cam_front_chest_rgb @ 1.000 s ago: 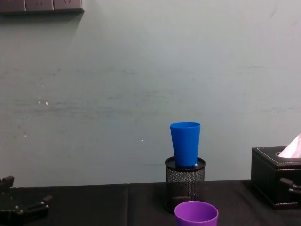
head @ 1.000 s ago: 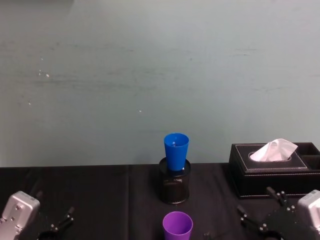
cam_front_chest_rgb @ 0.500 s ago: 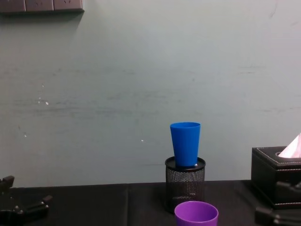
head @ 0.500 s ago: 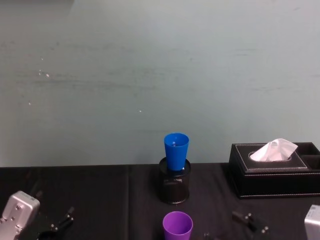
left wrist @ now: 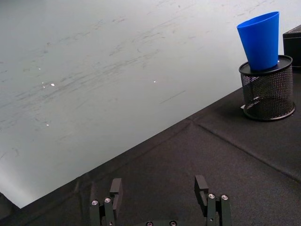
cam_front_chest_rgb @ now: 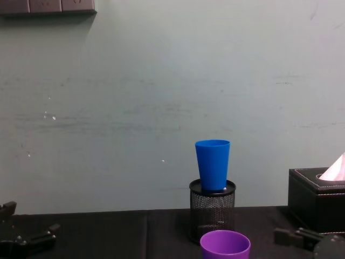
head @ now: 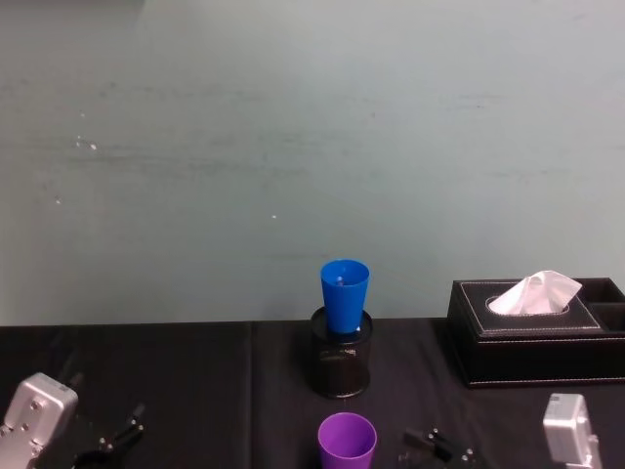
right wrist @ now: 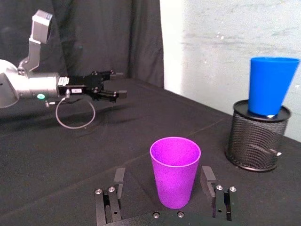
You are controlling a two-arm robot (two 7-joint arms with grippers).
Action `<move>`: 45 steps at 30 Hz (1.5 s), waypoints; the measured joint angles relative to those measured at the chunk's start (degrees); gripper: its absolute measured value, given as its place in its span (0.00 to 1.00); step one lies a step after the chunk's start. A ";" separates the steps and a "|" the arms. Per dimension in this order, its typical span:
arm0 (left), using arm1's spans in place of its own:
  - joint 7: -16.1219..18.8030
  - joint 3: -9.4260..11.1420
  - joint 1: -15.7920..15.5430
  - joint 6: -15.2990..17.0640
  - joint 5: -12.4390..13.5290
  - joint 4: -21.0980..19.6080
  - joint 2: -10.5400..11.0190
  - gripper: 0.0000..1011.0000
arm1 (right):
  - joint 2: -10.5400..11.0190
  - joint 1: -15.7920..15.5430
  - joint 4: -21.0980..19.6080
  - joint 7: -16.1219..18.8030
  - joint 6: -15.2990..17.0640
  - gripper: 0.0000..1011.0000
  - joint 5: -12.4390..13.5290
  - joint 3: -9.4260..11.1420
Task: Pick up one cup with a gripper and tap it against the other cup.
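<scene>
I expect the blue cup [cam_front_chest_rgb: 213, 164] to stay standing when I tap the purple cup against it, because the blue cup's base is inside the pen holder's rim [cam_front_chest_rgb: 212, 188].
The purple cup [head: 347, 442] stands upright on the black cloth near the table's front, in front of the blue cup [head: 344, 293]. The blue cup sits upright on top of a black mesh pen holder [head: 340, 366]. My right gripper [head: 437, 447] is low at the purple cup's right and open. In the right wrist view the purple cup [right wrist: 175, 169] stands just ahead of the right gripper [right wrist: 163, 175], framed by its spread fingers [right wrist: 208, 181] and touching neither. My left gripper [head: 112, 445] rests open at the front left, far from both cups.
A black tissue box [head: 537, 332] with a white tissue stands at the right, behind my right arm. The black cloth [head: 195, 391] ends at a pale wall behind the cups. In the left wrist view the blue cup [left wrist: 261, 40] and the holder [left wrist: 268, 89] stand far off.
My right gripper has moved left from beside the tissue box to just right of the purple cup. The cups and the left arm have not moved.
</scene>
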 joint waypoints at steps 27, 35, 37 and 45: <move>0.00 0.00 0.00 0.00 0.00 0.00 0.00 0.99 | -7.29 9.87 13.94 3.32 -0.93 0.99 -5.04 -3.25; 0.00 0.00 0.00 0.00 0.00 0.00 0.00 0.99 | -9.34 12.23 17.81 4.30 -2.02 0.99 -5.60 -3.66; 0.00 0.00 0.00 0.00 0.00 0.00 0.00 0.99 | -9.72 12.63 18.37 4.43 -2.16 0.99 -5.70 -3.72; 0.00 0.00 0.00 0.00 0.00 0.00 0.00 0.99 | -11.48 14.29 20.88 4.91 -2.67 0.99 -6.11 -3.92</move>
